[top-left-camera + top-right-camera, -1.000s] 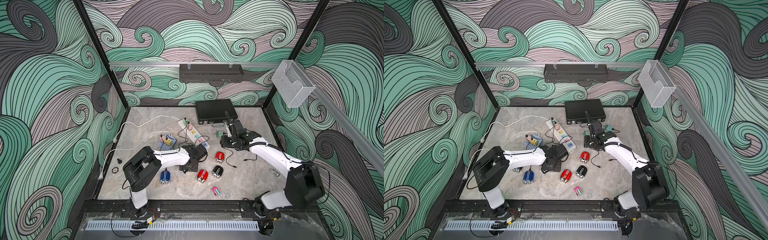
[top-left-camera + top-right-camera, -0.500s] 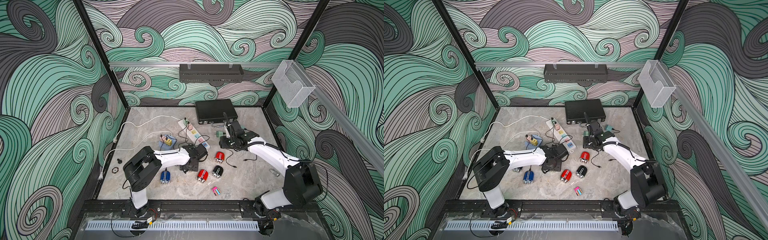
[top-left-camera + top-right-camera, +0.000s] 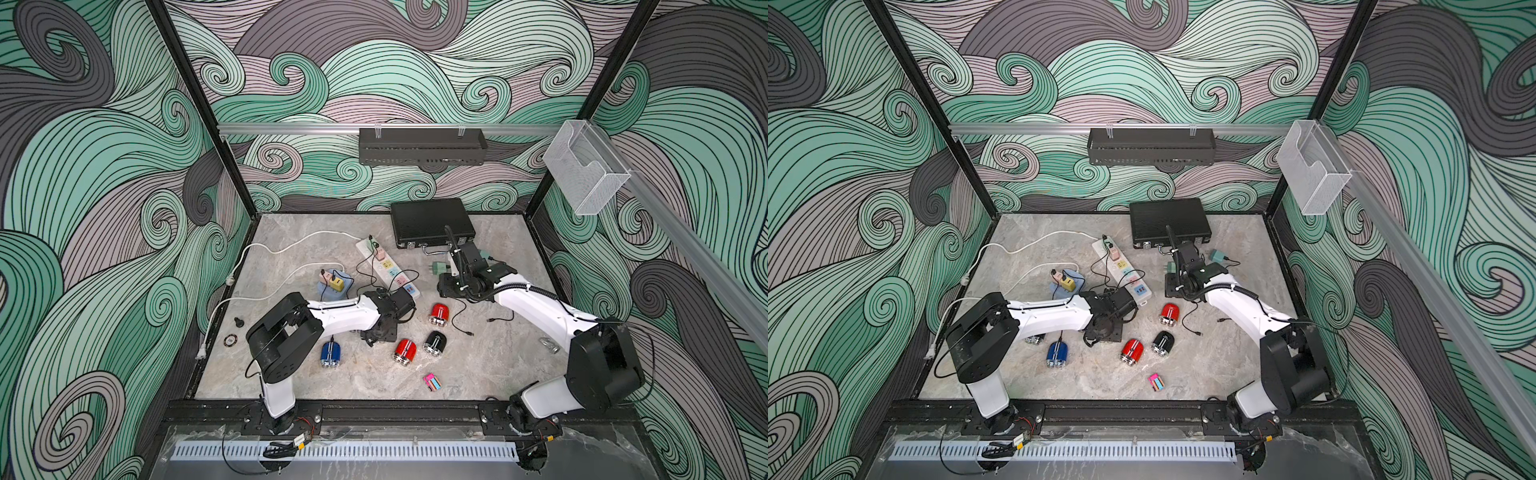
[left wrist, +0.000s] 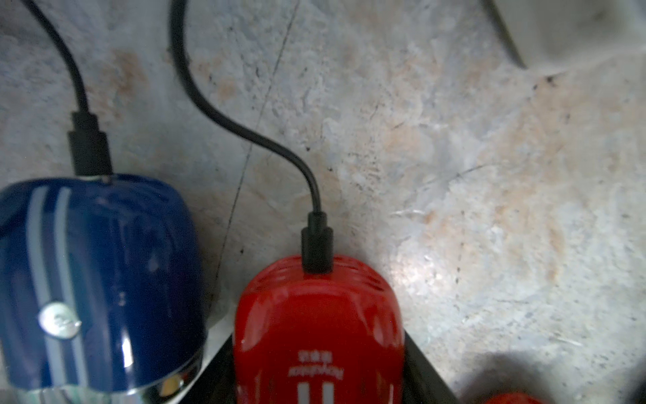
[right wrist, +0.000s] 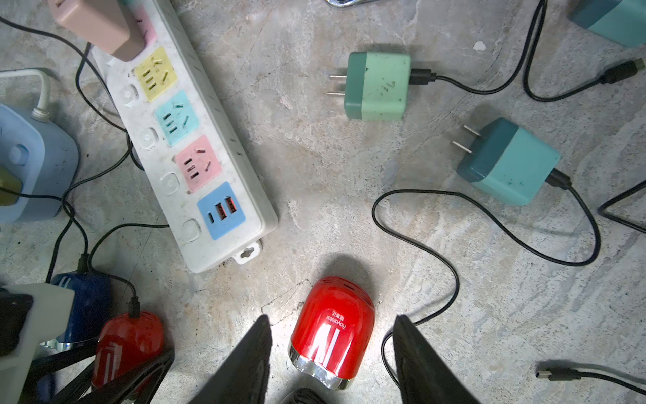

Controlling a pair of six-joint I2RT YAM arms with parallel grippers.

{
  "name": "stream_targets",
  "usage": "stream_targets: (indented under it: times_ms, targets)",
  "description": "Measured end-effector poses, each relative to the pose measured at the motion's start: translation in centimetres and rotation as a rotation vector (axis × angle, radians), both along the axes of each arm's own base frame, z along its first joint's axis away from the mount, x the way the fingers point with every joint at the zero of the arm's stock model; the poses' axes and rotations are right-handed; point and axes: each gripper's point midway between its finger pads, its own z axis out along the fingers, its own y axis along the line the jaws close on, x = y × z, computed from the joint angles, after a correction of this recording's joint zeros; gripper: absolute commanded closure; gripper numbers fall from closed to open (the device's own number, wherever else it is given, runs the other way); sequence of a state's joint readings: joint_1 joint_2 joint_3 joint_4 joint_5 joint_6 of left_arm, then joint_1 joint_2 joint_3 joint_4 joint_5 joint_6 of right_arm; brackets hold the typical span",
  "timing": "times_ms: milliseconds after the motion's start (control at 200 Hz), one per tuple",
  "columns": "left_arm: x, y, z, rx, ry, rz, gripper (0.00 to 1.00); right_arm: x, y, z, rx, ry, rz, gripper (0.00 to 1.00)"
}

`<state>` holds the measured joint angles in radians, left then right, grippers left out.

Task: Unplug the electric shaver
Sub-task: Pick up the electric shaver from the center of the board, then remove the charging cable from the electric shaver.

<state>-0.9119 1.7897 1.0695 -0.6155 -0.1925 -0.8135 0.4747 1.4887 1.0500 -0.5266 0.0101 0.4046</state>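
Observation:
The red shaver's sides (image 4: 318,330) are held by my left gripper and its black plug sticks out free, so my right gripper keeps going toward that plug (image 4: 317,247) and closes there.
A red electric shaver (image 4: 318,325) lies on the table with a black cable plug (image 4: 316,245) in its end. My left gripper (image 4: 318,335) is shut on it, a black finger (image 4: 424,374) against each side. From above the left gripper (image 3: 376,332) covers this shaver. A blue shaver (image 4: 94,280) lies right beside it with its own cable plugged in. My right gripper (image 5: 332,320) hovers open above another red shaver (image 5: 332,335), which has no cable. In a top view the right gripper (image 3: 446,286) sits just behind that shaver (image 3: 439,312).
A white power strip (image 5: 195,147) holds a pink adapter (image 5: 98,28). Green (image 5: 379,85) and teal (image 5: 510,162) adapters lie loose with cables. A blue socket cube (image 3: 330,286), black case (image 3: 432,222), black (image 3: 434,341), red (image 3: 405,350) and blue (image 3: 331,353) shavers lie around.
The right arm has shifted very slightly. The left arm has stayed low over the shavers by the power strip's end.

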Motion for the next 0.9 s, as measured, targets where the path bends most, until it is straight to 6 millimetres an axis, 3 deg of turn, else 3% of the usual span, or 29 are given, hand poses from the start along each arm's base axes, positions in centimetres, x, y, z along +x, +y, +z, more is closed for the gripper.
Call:
stream_targets:
  times_ms: [220,455,665,901]
  targets:
    - [-0.2,0.4,0.2,-0.004,-0.020,-0.063,0.91,-0.7,3.0,1.2,0.108,-0.024,0.055,0.46]
    - [0.3,0.2,1.8,-0.045,-0.071,-0.110,0.96,-2.3,5.7,-0.1,0.285,0.028,0.089,0.47]
    - [0.5,0.9,2.7,-0.089,-0.112,-0.101,1.00,-2.6,8.6,0.7,0.425,0.030,0.145,0.46]
    - [0.7,0.8,5.1,-0.193,-0.198,-0.129,1.00,-2.7,11.6,1.0,0.535,0.048,0.200,0.50]
